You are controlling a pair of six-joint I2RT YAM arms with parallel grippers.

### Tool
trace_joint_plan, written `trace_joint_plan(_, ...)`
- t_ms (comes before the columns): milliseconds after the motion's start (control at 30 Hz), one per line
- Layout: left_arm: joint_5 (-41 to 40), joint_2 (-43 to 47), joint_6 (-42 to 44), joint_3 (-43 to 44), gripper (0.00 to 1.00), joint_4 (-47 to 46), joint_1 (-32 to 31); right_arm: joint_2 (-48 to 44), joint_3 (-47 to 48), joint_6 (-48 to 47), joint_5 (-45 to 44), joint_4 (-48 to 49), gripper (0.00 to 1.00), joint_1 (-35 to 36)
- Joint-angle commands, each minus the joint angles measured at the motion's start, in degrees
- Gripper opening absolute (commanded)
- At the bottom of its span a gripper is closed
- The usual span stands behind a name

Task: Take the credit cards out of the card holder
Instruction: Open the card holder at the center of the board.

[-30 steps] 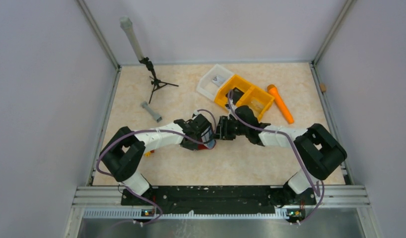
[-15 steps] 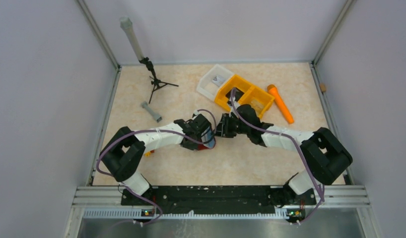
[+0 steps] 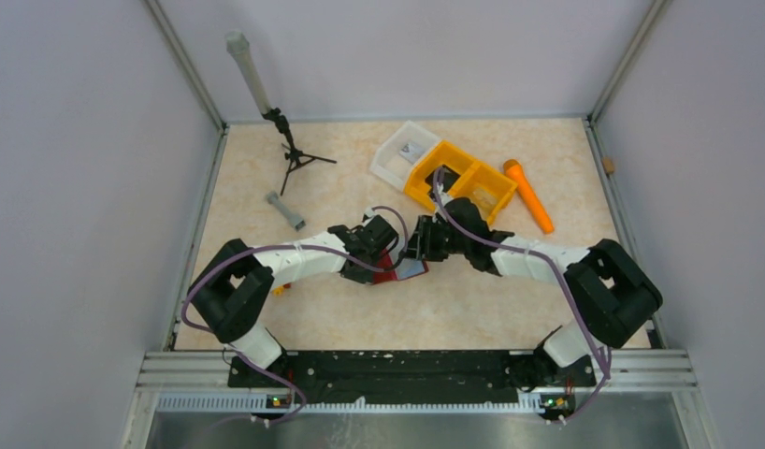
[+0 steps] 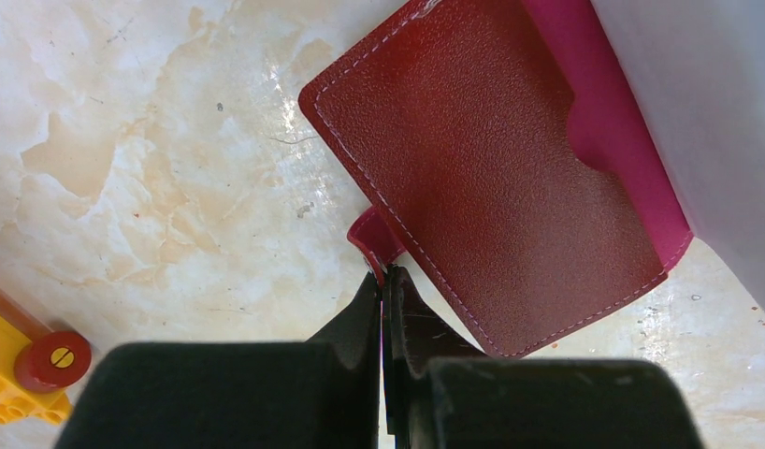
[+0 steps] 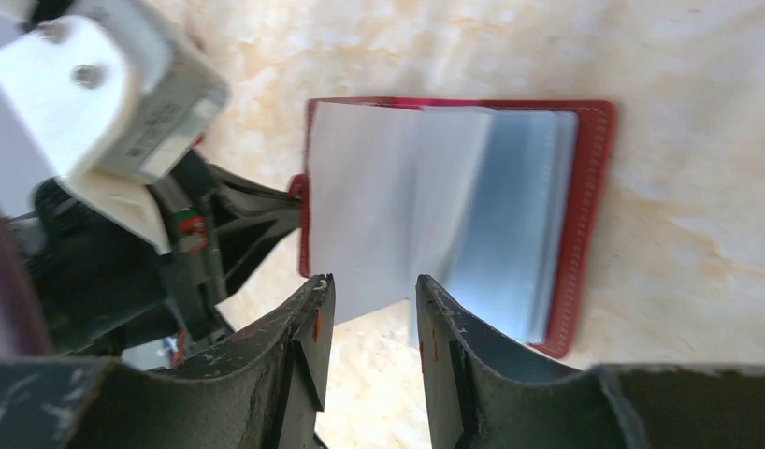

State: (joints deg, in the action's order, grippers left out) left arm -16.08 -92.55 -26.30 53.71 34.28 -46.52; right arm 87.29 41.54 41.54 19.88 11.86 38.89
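Observation:
The robot's left gripper has hold of the card holder only by its strap tab (image 4: 377, 237), so it needs to open and hold the dark red cover (image 4: 510, 173) down for the right gripper.
The card holder (image 3: 398, 267) lies open on the table between my two grippers. In the left wrist view its dark red cover (image 4: 491, 168) faces up. My left gripper (image 4: 383, 281) is shut on its small strap tab (image 4: 371, 236). In the right wrist view the pale grey inner faces (image 5: 454, 196) show inside the red rim (image 5: 589, 187). A pale leaf or credit card (image 5: 360, 281) sticks past the near edge; blur hides which. My right gripper (image 5: 372, 288) is open just before that edge, holding nothing. In the top view my left gripper (image 3: 385, 245) and right gripper (image 3: 418, 247) nearly meet.
An orange two-compartment tray (image 3: 458, 184) and a white square tray (image 3: 404, 154) stand just behind my right arm. An orange toy microphone (image 3: 529, 195) lies to their right. A small tripod (image 3: 290, 154) and a grey bar (image 3: 285, 210) are at back left. A yellow-and-red block (image 4: 28, 365) lies by my left wrist.
The card holder has swung open and now lies flatter, its pale inner face showing toward the right. My right gripper has shifted slightly back. My left gripper still holds the tab.

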Motion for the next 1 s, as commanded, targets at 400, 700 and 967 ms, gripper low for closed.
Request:
trace_joint_plan(400, -5.45, 4.66, -1.77, 1.76, 0.29, 3.29, -0.39, -1.80, -0.04, -5.10, -10.53, -9.40, 0.49, -2.16)
trace_joint_plan(700, -8.63, 11.45, -2.52, 6.43, 0.47, 10.09, -1.56, -1.60, -2.03, -4.86, -8.69, -7.96, 0.43, -5.78)
trace_joint_plan(967, 2.31, 15.69, -0.75, 8.82, 0.98, 3.88, -3.13, 1.00, -1.38, -6.07, -6.36, -8.27, 0.47, -5.84)
